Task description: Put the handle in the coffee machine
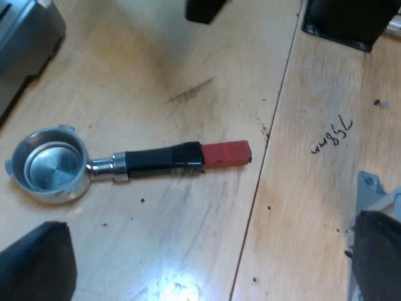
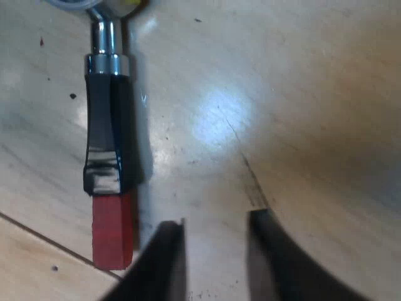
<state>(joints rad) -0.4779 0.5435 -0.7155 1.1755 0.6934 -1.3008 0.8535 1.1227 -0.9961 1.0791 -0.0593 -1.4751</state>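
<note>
I should expect a matching patch on the coffee machine when I lift the round basket (image 2: 116, 6), because a yellow patch (image 2: 130, 5) shows on the basket.
The metal holder (image 1: 50, 166) lies flat on the wooden table, its basket facing up and empty. Its dark handle (image 1: 163, 162) ends in red (image 1: 225, 153). My left gripper (image 1: 210, 251) hovers above it, open wide, with one finger (image 1: 37, 266) near the basket and the other finger (image 1: 376, 257) past the red end, touching nothing. In the right wrist view the handle (image 2: 109, 138) and its red end (image 2: 113, 232) lie on the table. My right gripper (image 2: 216, 235) is open just beside the red end, with only bare wood between its fingers.
A grey corner of the espresso machine (image 1: 25, 37) stands close to the basket. A black base (image 1: 344, 22) sits beyond a seam in the table (image 1: 269, 138). A black part of the other arm (image 1: 203, 9) hangs above the wood. Pen marks (image 1: 332, 135) lie near the seam.
</note>
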